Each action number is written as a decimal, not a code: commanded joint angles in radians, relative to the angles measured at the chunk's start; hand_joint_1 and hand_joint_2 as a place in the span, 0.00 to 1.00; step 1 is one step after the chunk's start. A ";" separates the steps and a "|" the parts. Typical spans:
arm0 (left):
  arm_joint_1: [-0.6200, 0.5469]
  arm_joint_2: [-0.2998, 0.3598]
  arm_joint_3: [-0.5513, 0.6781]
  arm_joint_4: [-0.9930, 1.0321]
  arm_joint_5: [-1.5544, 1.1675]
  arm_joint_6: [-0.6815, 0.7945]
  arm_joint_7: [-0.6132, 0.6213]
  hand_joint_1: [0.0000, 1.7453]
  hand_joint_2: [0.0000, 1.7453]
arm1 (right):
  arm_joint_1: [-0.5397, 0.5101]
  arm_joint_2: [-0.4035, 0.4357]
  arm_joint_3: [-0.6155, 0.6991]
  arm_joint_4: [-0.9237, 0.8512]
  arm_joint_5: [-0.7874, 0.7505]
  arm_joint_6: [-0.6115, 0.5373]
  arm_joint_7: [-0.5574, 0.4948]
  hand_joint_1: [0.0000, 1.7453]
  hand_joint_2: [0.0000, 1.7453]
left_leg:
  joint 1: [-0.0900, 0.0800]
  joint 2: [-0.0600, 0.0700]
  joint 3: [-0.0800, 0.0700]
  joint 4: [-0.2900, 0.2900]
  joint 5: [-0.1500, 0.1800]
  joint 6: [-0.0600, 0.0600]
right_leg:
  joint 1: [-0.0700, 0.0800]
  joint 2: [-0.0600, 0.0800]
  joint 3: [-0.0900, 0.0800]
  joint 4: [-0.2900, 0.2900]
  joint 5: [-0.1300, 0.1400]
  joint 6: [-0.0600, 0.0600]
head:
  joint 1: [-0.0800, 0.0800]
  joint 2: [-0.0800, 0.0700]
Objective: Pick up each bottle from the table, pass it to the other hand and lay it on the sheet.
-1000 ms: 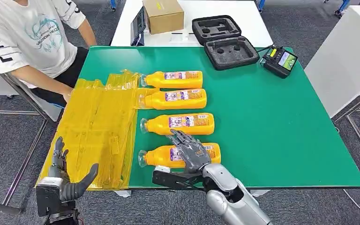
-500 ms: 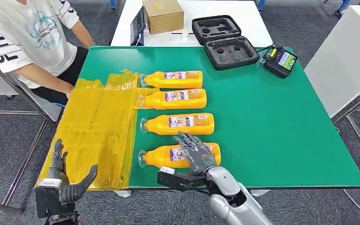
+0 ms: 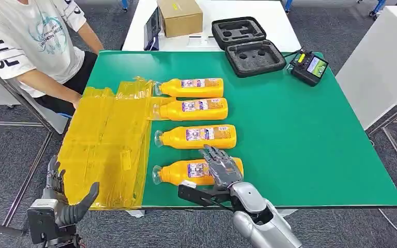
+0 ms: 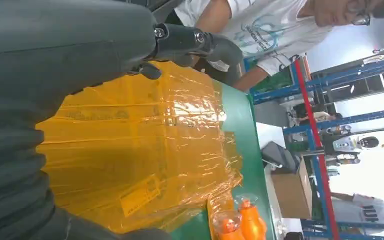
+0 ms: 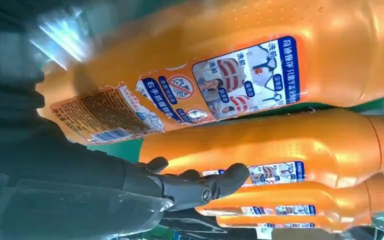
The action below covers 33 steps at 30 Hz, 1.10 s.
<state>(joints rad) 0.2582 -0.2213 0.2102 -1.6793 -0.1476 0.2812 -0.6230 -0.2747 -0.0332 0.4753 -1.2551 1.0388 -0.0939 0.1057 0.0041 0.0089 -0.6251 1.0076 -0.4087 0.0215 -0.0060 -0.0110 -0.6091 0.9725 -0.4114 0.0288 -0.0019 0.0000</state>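
Observation:
My gripper is going to lift the nearest orange bottle (image 3: 178, 172), and the bottle will come up alone because green table (image 3: 149, 174) shows between it and the yellow sheet.
Four orange bottles lie side by side on the green table (image 3: 300, 139), caps pointing at the yellow sheet (image 3: 106, 144). My right hand (image 3: 219, 170) hovers over the label end of the nearest bottle (image 3: 183, 172), fingers spread above it, thumb low at its near side, not closed on it. In the right wrist view that bottle (image 5: 230, 75) lies close under the palm, and the dark fingers (image 5: 195, 185) reach toward the second bottle (image 5: 280, 145). My left hand (image 3: 57, 206) is open, above the table's near left corner. The left wrist view looks across the sheet (image 4: 145, 150).
A person (image 3: 26, 46) sits at the table's far left, a hand by the sheet's edge. A black foam case (image 3: 248, 46) and a handheld controller (image 3: 308, 66) lie at the back right. A cardboard box (image 3: 180, 16) stands on the white table behind.
My right hand has moved down and a little to the right, settling over the nearest bottle. My left hand has moved a little to the left.

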 commanded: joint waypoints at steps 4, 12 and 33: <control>-0.017 -0.031 0.038 0.020 -0.012 -0.013 0.010 0.00 1.00 | -0.099 0.027 -0.003 0.203 0.013 0.026 0.046 0.00 1.00 | 0.000 0.001 0.005 -0.001 -0.002 -0.001 | 0.000 0.002 0.005 -0.001 -0.001 -0.001 | 0.000 0.000; -0.019 -0.029 0.036 0.030 -0.014 -0.012 0.011 0.00 1.00 | -0.102 0.031 -0.005 0.218 0.015 0.029 0.049 0.00 1.00 | 0.001 0.000 0.010 0.000 -0.004 -0.002 | 0.000 0.003 0.009 0.000 -0.004 -0.001 | 0.000 0.000; -0.045 -0.010 0.021 0.051 -0.002 -0.004 0.013 0.00 1.00 | -0.098 0.021 -0.015 0.226 -0.109 0.094 -0.067 1.00 1.00 | 0.001 -0.002 0.008 -0.002 -0.002 -0.001 | 0.000 0.000 0.007 -0.001 -0.002 -0.001 | 0.000 0.000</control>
<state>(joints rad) 0.2383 -0.2399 0.2319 -1.6777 -0.1598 0.2766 -0.6119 -0.3568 -0.0179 0.4673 -1.0964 1.0064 -0.0084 0.1049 0.0041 0.0090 -0.6233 1.0076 -0.4086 0.0215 -0.0061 -0.0107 -0.6082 0.9724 -0.4112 0.0289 -0.0015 0.0000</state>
